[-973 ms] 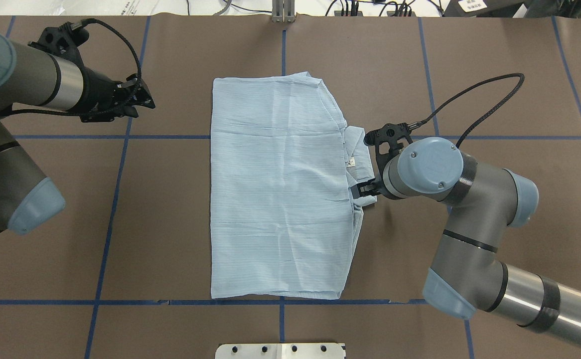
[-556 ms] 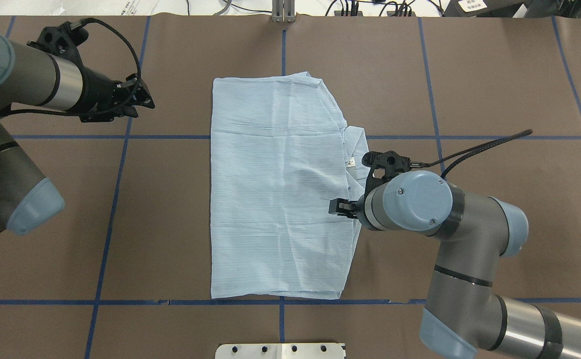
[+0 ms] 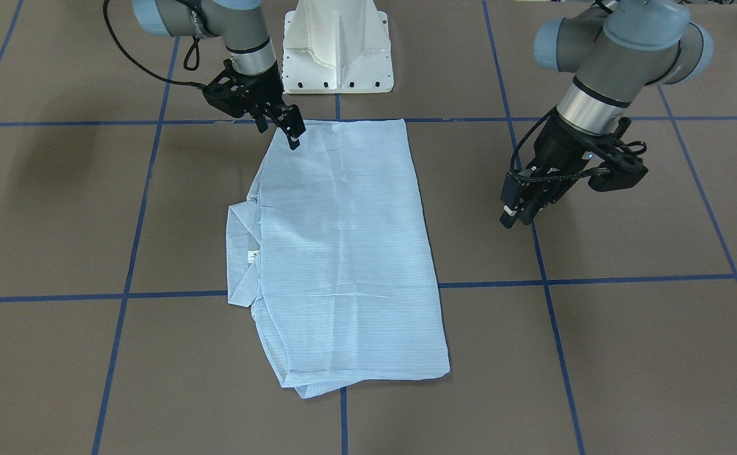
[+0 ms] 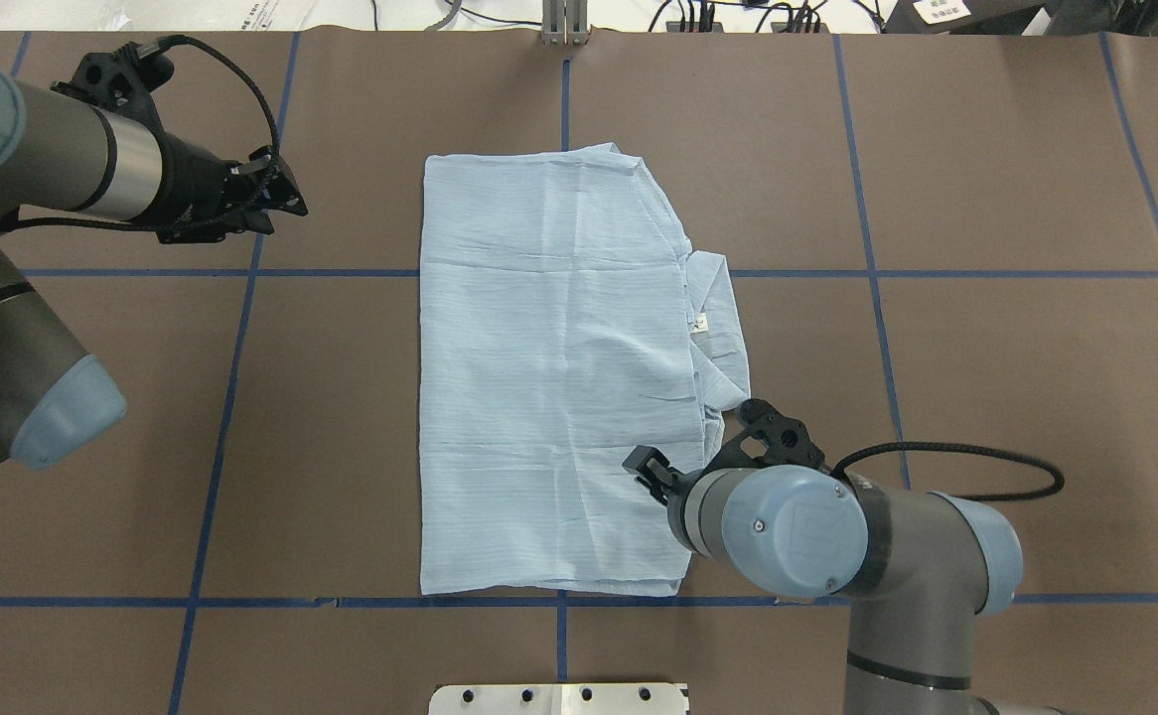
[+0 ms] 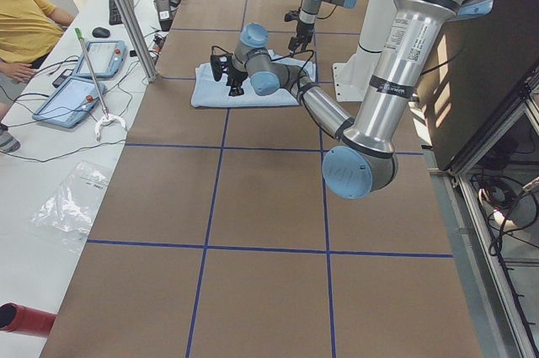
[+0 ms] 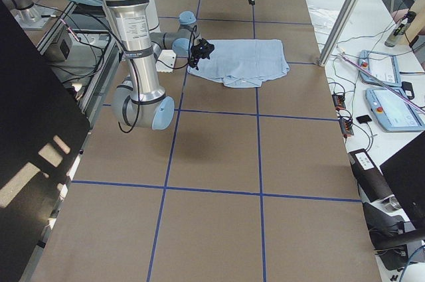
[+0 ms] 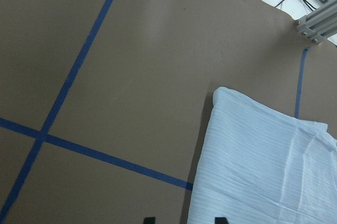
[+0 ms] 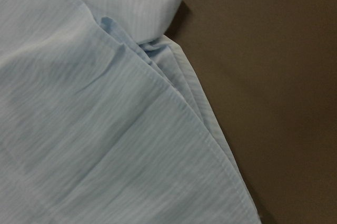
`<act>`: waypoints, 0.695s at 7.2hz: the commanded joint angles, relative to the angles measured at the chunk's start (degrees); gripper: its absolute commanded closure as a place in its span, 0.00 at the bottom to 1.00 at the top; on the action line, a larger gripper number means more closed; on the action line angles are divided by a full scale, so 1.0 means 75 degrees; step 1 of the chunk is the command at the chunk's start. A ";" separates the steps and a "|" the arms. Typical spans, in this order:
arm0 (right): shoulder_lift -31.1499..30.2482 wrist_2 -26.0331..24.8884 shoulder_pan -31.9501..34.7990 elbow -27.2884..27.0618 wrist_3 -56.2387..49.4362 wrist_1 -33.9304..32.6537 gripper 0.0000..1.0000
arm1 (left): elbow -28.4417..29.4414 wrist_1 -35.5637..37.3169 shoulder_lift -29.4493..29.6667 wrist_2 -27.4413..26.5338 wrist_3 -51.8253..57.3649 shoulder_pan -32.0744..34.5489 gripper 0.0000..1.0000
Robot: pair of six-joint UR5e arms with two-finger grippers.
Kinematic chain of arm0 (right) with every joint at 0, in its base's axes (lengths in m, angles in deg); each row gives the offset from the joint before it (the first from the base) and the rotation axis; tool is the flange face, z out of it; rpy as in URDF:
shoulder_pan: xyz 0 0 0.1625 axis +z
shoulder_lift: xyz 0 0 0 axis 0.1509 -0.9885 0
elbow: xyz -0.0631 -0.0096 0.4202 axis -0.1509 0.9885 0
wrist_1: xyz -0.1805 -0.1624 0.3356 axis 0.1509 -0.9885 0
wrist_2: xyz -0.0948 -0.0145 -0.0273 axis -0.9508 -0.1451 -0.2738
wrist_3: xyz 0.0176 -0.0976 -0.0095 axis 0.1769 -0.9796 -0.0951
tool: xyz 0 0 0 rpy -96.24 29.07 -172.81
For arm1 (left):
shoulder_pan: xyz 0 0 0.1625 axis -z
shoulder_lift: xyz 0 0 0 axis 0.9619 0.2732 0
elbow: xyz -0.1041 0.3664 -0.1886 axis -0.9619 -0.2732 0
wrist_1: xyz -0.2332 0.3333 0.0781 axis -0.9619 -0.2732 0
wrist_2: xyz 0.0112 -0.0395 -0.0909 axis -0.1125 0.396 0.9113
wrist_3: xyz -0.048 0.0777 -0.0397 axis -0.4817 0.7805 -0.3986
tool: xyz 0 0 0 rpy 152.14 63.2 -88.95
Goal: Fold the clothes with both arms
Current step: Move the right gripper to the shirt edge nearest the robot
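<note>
The collar (image 3: 241, 254) pokes out at the shirt's middle (image 3: 339, 246). It will bend double and still stick out when I fold the near edge of the shirt over.
The pale blue striped shirt (image 4: 549, 377) lies folded in a flat rectangle mid-table, with its collar (image 4: 718, 308) and neck label sticking out on the right side; it also shows in the front view (image 3: 343, 253). My right gripper (image 4: 644, 465) hangs just over the shirt's near right part, open and empty; in the front view (image 3: 297, 136) it is at the shirt's top left corner. Its wrist view shows only cloth (image 8: 105, 129) and bare table. My left gripper (image 4: 286, 194) is open and empty over bare table, well left of the shirt (image 7: 263, 166).
Brown table cover with a blue tape grid (image 4: 231, 397). The white pedestal base (image 3: 337, 44) stands at the robot's edge. A metal post (image 4: 564, 20) and cables sit at the far edge. An operator in yellow (image 5: 25, 25) and tablets (image 5: 84, 80) are beyond it.
My right gripper has moved from the collar toward the robot along the shirt's right edge, to its near right part. The left arm and the shirt have not moved.
</note>
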 commanded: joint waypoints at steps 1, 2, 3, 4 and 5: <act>-0.0047 -0.0365 -0.0551 0.0015 0.1140 -0.0035 0.01 | -0.0010 0.0000 -0.0017 0.0000 -0.0016 -0.0005 0.52; -0.0082 -0.0365 -0.0657 0.0062 0.1142 -0.0035 0.01 | -0.0010 0.0000 -0.0017 0.0000 -0.0027 -0.0005 0.52; -0.0083 -0.0365 -0.0681 0.0085 0.1142 -0.0035 0.01 | -0.0033 0.0000 -0.0005 0.0000 -0.0027 -0.0005 0.52; -0.0059 -0.0365 -0.0763 0.0132 0.1142 -0.0035 0.02 | -0.0045 0.0000 -0.0005 0.0000 -0.0039 -0.0005 0.52; -0.0036 -0.0365 -0.0775 0.0167 0.1153 -0.0035 0.02 | -0.0045 0.0000 -0.0017 0.0000 -0.0039 -0.0005 0.52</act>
